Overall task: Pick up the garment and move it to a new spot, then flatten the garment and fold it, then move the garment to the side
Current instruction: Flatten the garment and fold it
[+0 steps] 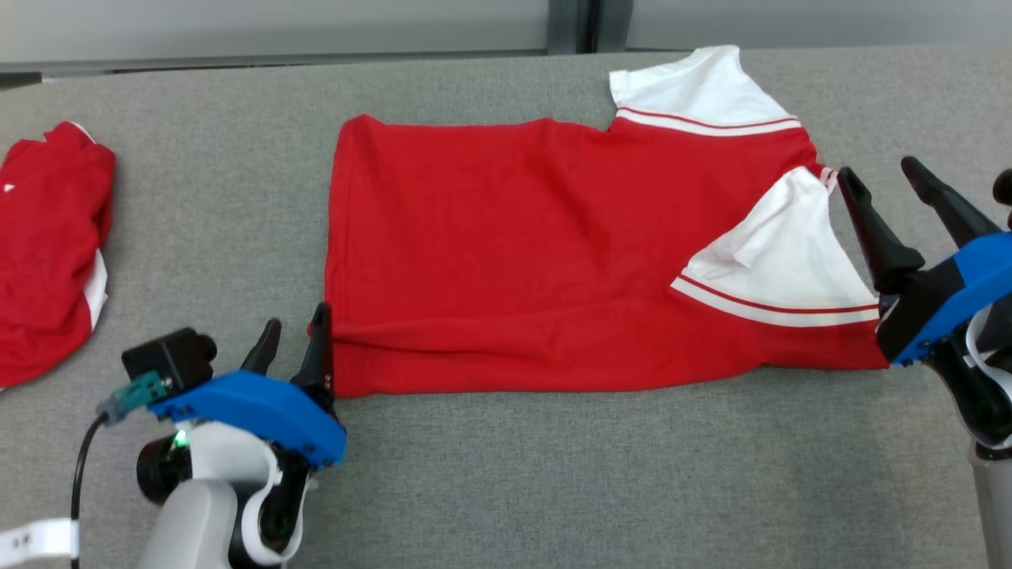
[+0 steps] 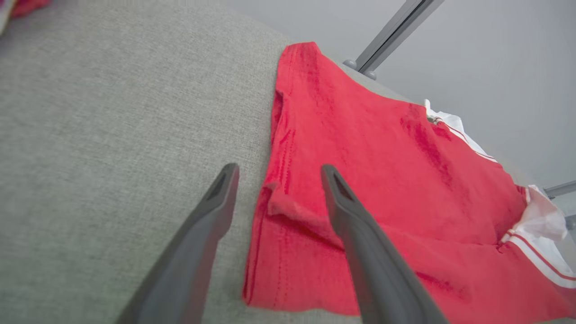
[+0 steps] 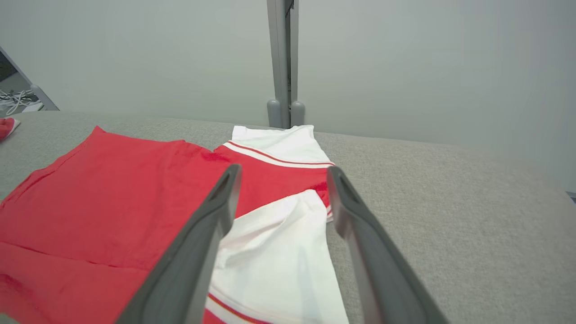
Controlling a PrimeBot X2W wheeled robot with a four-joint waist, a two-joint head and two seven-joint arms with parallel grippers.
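Observation:
The garment's fold (image 1: 451, 328) will smooth out into a flat line when I pull the garment's near corner, because the garment's near part puckers up loosely (image 1: 356, 335) by the hem.
The garment (image 1: 545, 253) is a red shirt with white sleeves, lying folded lengthwise on the grey table, hem to the left and sleeves to the right. My left gripper (image 1: 296, 336) stands open at the hem's near left corner, one finger over the cloth and one over bare table, as the left wrist view shows: left gripper (image 2: 276, 173), garment (image 2: 382, 180). My right gripper (image 1: 877, 178) is open just right of the near white sleeve (image 1: 783, 261), holding nothing. From the right wrist, the right gripper (image 3: 283, 173) hovers over that sleeve (image 3: 279, 252).
A second red garment (image 1: 47, 245) lies bunched at the table's left edge. The grey cloth-covered table (image 1: 553, 474) stretches wide in front of the shirt. A grey wall with a vertical post (image 3: 283, 63) stands behind the table's far edge.

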